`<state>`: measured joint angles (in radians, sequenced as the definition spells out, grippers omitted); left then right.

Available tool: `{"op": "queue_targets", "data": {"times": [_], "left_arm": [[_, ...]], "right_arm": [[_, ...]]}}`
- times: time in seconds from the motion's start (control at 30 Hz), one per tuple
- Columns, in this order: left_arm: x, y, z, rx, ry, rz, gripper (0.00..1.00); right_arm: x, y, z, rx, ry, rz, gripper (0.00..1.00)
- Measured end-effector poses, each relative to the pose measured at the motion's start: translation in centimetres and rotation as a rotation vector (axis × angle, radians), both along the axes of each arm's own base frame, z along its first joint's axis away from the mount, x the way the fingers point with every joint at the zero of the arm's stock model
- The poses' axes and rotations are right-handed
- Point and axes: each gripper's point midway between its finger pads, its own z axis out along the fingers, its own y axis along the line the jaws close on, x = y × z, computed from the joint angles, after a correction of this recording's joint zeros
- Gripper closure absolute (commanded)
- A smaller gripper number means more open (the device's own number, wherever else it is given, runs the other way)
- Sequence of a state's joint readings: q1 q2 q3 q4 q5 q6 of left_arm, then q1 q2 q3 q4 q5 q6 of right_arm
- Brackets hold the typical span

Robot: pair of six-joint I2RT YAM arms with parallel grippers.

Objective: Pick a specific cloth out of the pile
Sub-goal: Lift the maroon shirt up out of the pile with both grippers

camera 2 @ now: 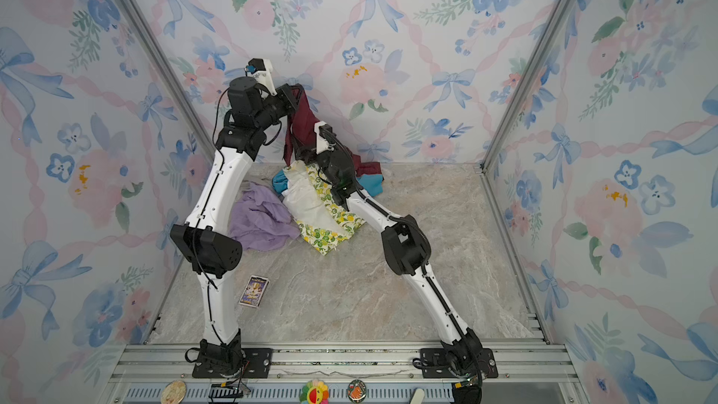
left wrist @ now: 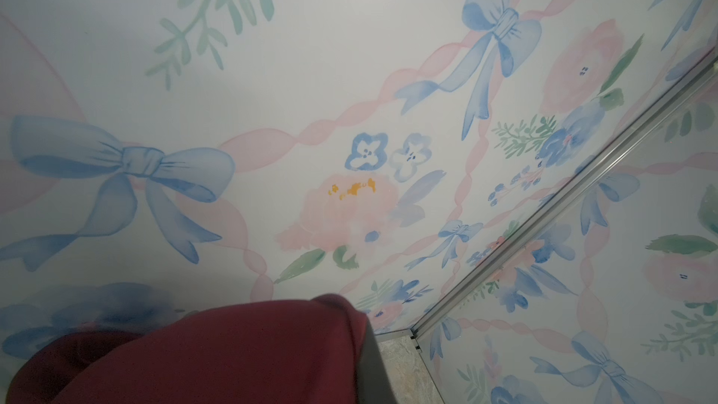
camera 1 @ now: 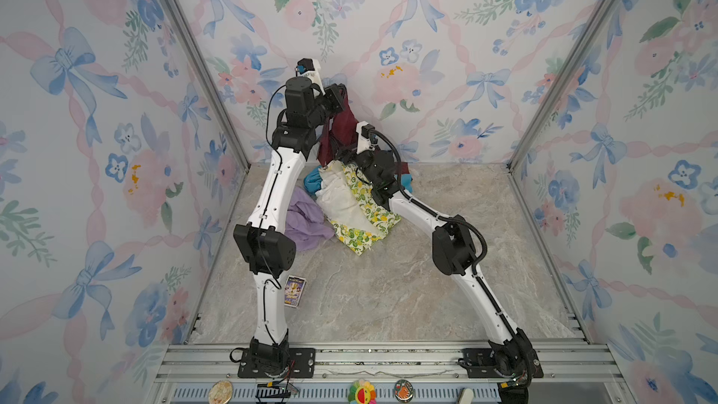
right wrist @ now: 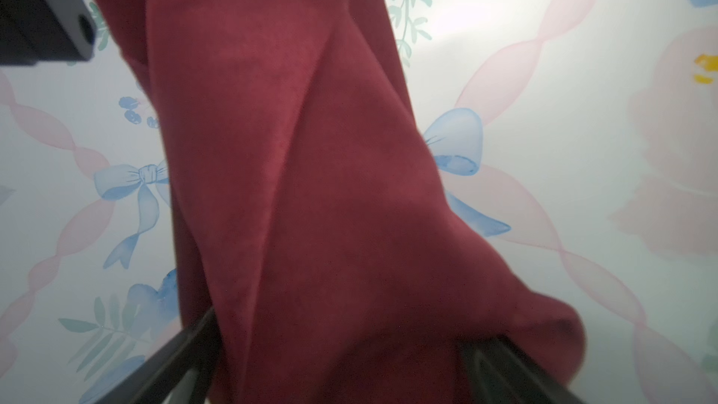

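Observation:
The maroon cloth's lower end drags behind the pile while the robot's left gripper is already high, so the right gripper needs to grab the hanging drape and carry it clear.
The maroon cloth hangs as a long drape from my left gripper, which is shut on its top end high up by the back wall. In the left wrist view the cloth covers the jaws, and only one grey finger shows beside it. My right gripper sits lower, just above the pile, and is open wide. In the right wrist view the cloth falls between its two spread black fingers. The cloth's lower end still trails behind the pile.
The pile holds a lemon-print cloth, a teal cloth and a lilac cloth at the back of the marble floor. A small card box lies by the left arm. Floral walls close three sides.

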<state>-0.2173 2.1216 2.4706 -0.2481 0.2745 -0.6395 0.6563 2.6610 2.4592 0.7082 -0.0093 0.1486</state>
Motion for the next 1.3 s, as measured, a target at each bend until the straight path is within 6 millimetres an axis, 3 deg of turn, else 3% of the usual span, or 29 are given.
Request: {"op": "queue_targets", "data": {"times": [0.17,0.37,0.47,0.57,0.73,0.9,1.13,1.3], "left_arm": [[-0.4,-1.3,0.0,-0.001,0.001,-0.025,1.0],[-1.6,-4.5,-0.1,0.0,0.002,-0.089,1.0],[-1.9,-6.0,-0.8,0.003,0.013,-0.118,1.0],[-1.9,-6.8,-2.0,0.01,0.039,-0.133,1.0],[-1.5,-6.5,-2.8,0.017,0.053,-0.126,1.0],[-0.8,-4.8,-4.0,0.033,0.074,-0.096,1.0],[0.5,-1.9,-6.3,0.079,0.107,-0.048,1.0],[-0.1,-3.2,-6.0,0.103,0.073,-0.097,0.84]], "right_arm": [[0.8,-0.4,0.6,0.058,-0.04,-0.044,0.0],[1.5,-1.6,0.3,0.101,-0.034,-0.083,0.44],[1.9,-2.1,-0.9,0.118,-0.026,-0.087,0.63],[2.5,-2.4,-2.8,0.115,0.0,-0.09,0.99],[2.8,-3.8,-3.2,0.153,0.026,-0.103,1.0],[2.8,-6.3,0.2,0.21,0.026,-0.115,1.0],[1.2,-10.5,10.0,0.269,-0.006,-0.129,1.0],[-0.1,-10.8,14.2,0.237,-0.021,-0.108,1.0]]}}
